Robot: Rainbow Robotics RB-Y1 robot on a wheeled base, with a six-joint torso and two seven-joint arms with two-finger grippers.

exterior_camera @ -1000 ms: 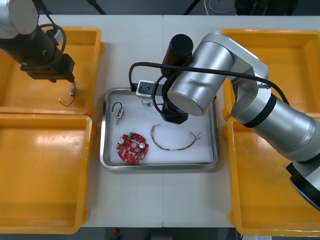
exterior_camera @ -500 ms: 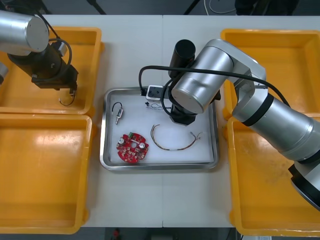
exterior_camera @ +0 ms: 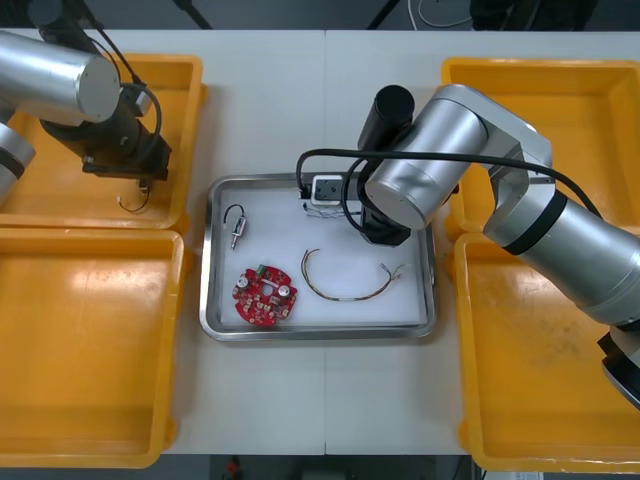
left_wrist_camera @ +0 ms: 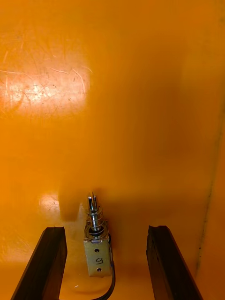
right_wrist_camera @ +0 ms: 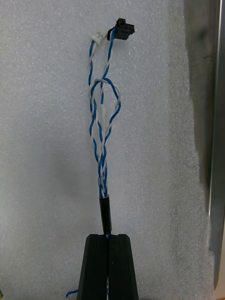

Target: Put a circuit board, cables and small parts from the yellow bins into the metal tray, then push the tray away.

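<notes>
My gripper is to lift the small metal part from the yellow bin, and its black cable (exterior_camera: 133, 209) should come along still curved, because the cable curls from the metal part's end (left_wrist_camera: 110, 278).
The metal tray (exterior_camera: 207, 300), white inside, holds a round red circuit board (exterior_camera: 265, 296), a small metal part on a black cable (exterior_camera: 236, 224) and a red and yellow cable (exterior_camera: 345, 286). My right gripper (exterior_camera: 312, 203) hangs over the tray's far edge. In the right wrist view that gripper (right_wrist_camera: 108, 241) is shut on a twisted blue and white cable (right_wrist_camera: 101, 140), which lies stretched out on the white liner. My left gripper (exterior_camera: 140, 178) is low in the far left yellow bin (exterior_camera: 190, 120). It stands open (left_wrist_camera: 107, 230), with a small metal part (left_wrist_camera: 96, 246) between its fingers.
A second yellow bin (exterior_camera: 90, 350) lies at the near left, and two more (exterior_camera: 560, 90) (exterior_camera: 540, 380) are at the right. The right arm's big elbow spans the tray's far right corner. The tray's steel wall (right_wrist_camera: 215, 140) runs beside the held cable.
The right arm has shifted to the right along the tray's far edge, drawing the blue and white cable with it. The left gripper has moved right and down over the small part.
</notes>
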